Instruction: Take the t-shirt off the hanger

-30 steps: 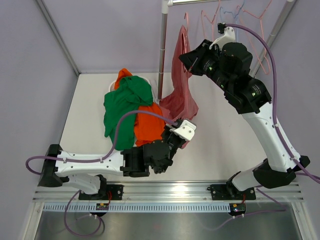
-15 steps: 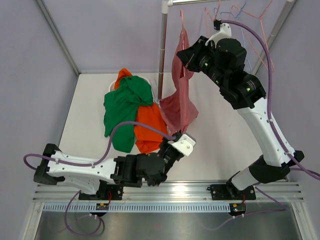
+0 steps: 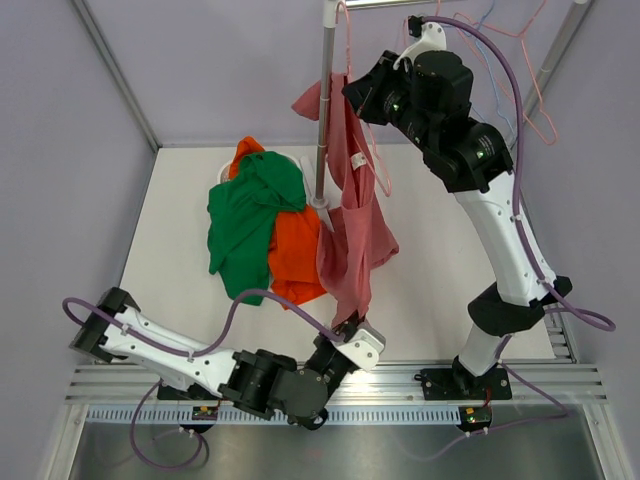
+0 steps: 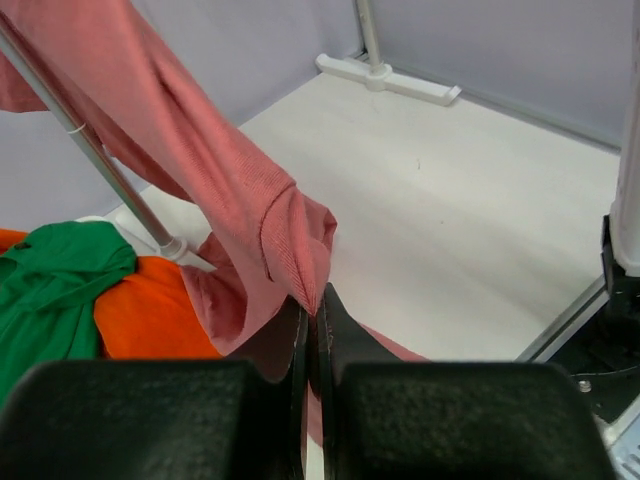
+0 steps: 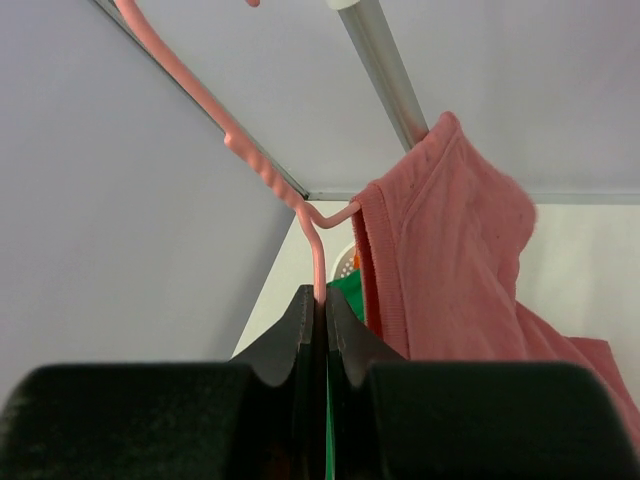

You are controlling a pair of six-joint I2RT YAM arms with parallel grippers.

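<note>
The t-shirt's collar (image 5: 378, 225) is on the hanger's arm by the pole. My right gripper should move the hanger back and away while my left gripper pulls toward the pile (image 3: 252, 222).
A pink t-shirt (image 3: 350, 215) hangs stretched from a pink wire hanger (image 3: 345, 60) down toward the table's front edge. My right gripper (image 3: 358, 98) is shut on the hanger's wire (image 5: 317, 265), held high beside the rack pole; the shirt's collar (image 5: 440, 230) still sits on the hanger. My left gripper (image 3: 352, 325) is shut on the shirt's sleeve (image 4: 300, 265) near the front rail, and the cloth (image 4: 170, 130) runs taut up from its jaws.
A pile of green (image 3: 250, 205) and orange (image 3: 290, 250) shirts lies on the table at left. The rack pole (image 3: 324, 100) with its white foot (image 3: 322, 205) stands mid-table. Spare wire hangers (image 3: 520, 70) hang on the rail at back right.
My right gripper has moved the hanger slightly back. My left gripper has pulled the shirt's sleeve back toward the front rail, drawing the shirt out long.
</note>
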